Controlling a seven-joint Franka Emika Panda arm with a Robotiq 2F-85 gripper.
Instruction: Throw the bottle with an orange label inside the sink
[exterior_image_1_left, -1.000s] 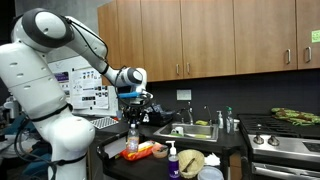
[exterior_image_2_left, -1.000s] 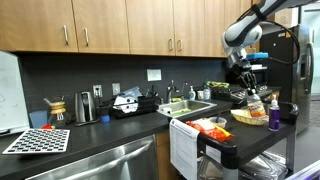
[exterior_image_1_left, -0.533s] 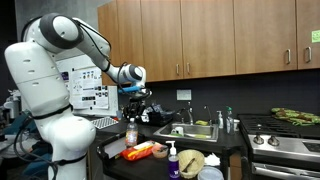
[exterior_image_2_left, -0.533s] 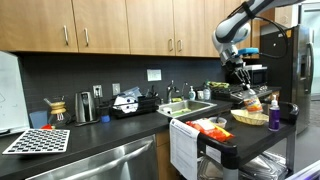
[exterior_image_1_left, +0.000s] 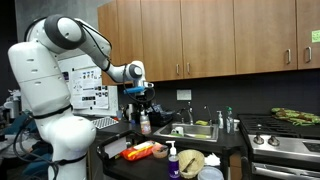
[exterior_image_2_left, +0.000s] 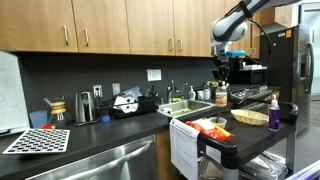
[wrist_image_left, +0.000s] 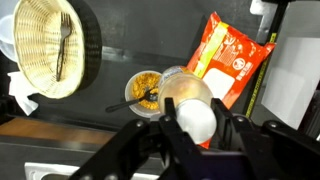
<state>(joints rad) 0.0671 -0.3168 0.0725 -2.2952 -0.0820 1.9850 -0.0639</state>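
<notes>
My gripper is holding the bottle over the small dark table beside the bowl of yellow food (wrist_image_left: 144, 88), so it should take the bottle across to the sink (exterior_image_1_left: 196, 131) before it opens.
My gripper (wrist_image_left: 196, 130) is shut on the bottle with an orange label (wrist_image_left: 186, 95), a small clear bottle that shows a pale cap in the wrist view. In both exterior views the gripper (exterior_image_1_left: 143, 103) (exterior_image_2_left: 221, 78) holds the bottle (exterior_image_1_left: 144, 123) (exterior_image_2_left: 221, 96) upright in the air, hanging below the fingers. The bottle is above the small dark table, beside the bowl of yellow food, and not yet at the stainless-steel sink (exterior_image_1_left: 203, 132) (exterior_image_2_left: 183, 109) with its curved faucet (exterior_image_1_left: 189, 112).
A small dark table below holds a flat orange-red packet (wrist_image_left: 232, 58) (exterior_image_1_left: 141, 151), a purple pump bottle (exterior_image_1_left: 172, 160) (exterior_image_2_left: 274, 112), a wicker basket with a fork (wrist_image_left: 48, 45) and a small bowl of yellow food (wrist_image_left: 144, 92). A stove (exterior_image_1_left: 285, 142) stands beyond the sink.
The gripper has carried the bottle up and sideways towards the sink. The packet and pump bottle have not moved.
</notes>
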